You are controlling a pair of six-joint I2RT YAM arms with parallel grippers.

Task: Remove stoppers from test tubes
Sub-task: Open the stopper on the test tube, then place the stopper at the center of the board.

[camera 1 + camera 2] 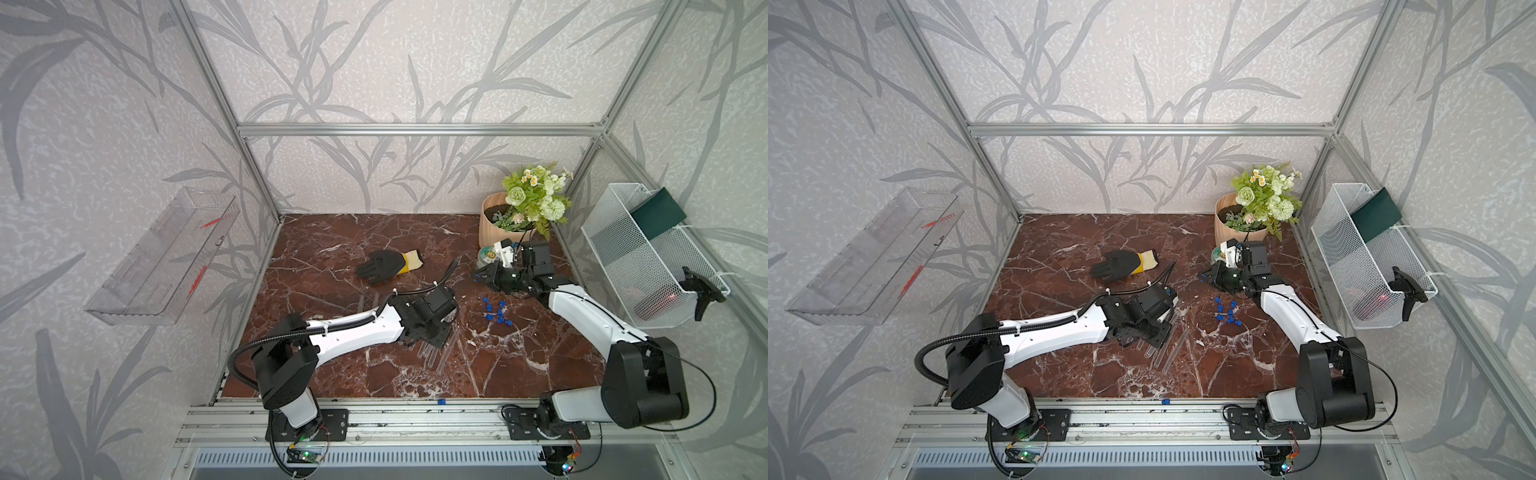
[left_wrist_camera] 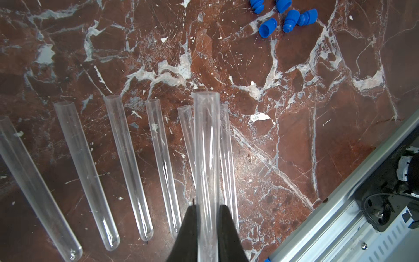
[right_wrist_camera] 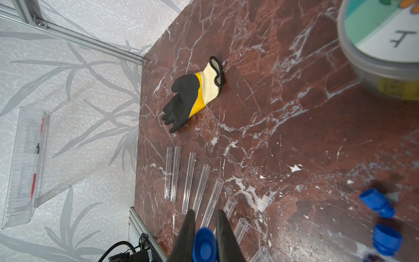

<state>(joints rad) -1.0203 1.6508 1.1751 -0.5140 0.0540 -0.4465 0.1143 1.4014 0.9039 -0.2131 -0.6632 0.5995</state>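
The uncapped test tube is in my left gripper above other test tubes [image 2: 230, 174], so I should move it past the end of the row and lay it down on clear marble [image 1: 464, 356].
My left gripper [image 2: 208, 208] is shut on a clear, uncapped test tube [image 2: 207, 136], held just above the table. Several other open test tubes [image 2: 86, 172] lie in a row on the marble beside it, and both top views show them partly under the left wrist [image 1: 432, 357] [image 1: 1158, 353]. My right gripper [image 3: 205, 212] is shut on a blue stopper [image 3: 204, 245] and hovers at the back right [image 1: 478, 276] [image 1: 1204, 277]. Several loose stoppers [image 1: 494, 309] [image 1: 1227, 312] lie in a pile between the arms. A single stopper [image 1: 441, 402] sits on the front rail.
A black and yellow glove [image 1: 386, 266] lies at the back centre. A flower pot [image 1: 498, 226] and a round lidded tub [image 3: 385, 40] stand behind the right gripper. A white mesh basket [image 1: 648, 257] hangs on the right wall and a clear shelf [image 1: 162, 257] on the left.
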